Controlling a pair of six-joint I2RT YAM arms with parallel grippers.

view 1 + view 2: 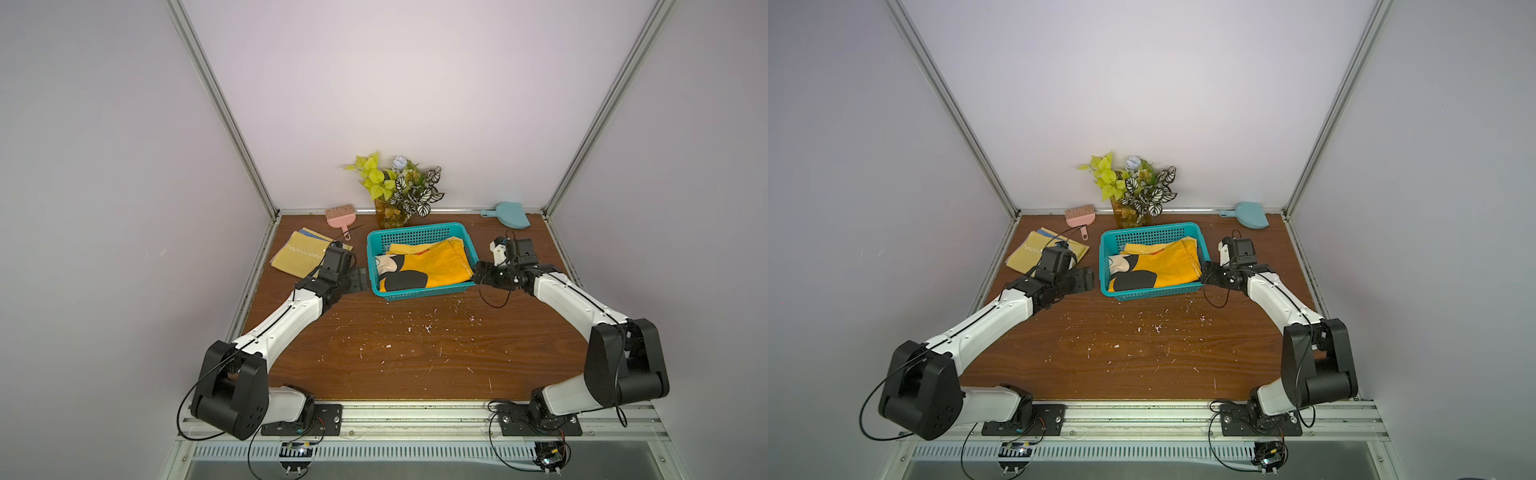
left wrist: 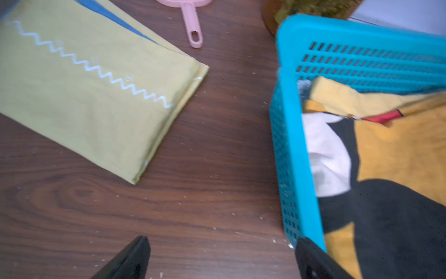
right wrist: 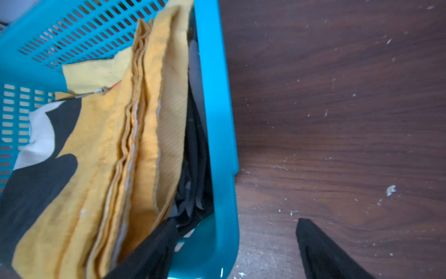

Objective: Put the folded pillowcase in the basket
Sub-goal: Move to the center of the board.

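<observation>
My left gripper should pull the folded yellow cloth [image 1: 302, 253] in front of the basket [image 1: 400, 340] so both grippers can take it, because the cloth lies crooked and far from my right gripper.
The teal basket [image 1: 415, 230] [image 1: 1151, 229] stands at the back middle of the wooden table. The folded pillowcase [image 1: 436, 266] [image 1: 1169, 266], orange with black and white patches, lies inside it, its right edge riding up the wall. My left gripper [image 1: 364, 279] [image 2: 222, 239] is open just outside the basket's left wall [image 2: 293, 125], low over the table, holding nothing. My right gripper [image 1: 478, 272] [image 3: 235, 222] is open at the basket's right rim [image 3: 217, 120]; one finger is over the inside by the pillowcase [image 3: 101, 145], the other outside.
A folded yellow cloth [image 1: 301, 253] [image 2: 84, 84] with a white zigzag lies left of the basket, behind my left wrist. A pink brush [image 1: 340, 216], a potted plant [image 1: 395, 187] and a blue dustpan [image 1: 509, 214] line the back wall. White specks dot the table.
</observation>
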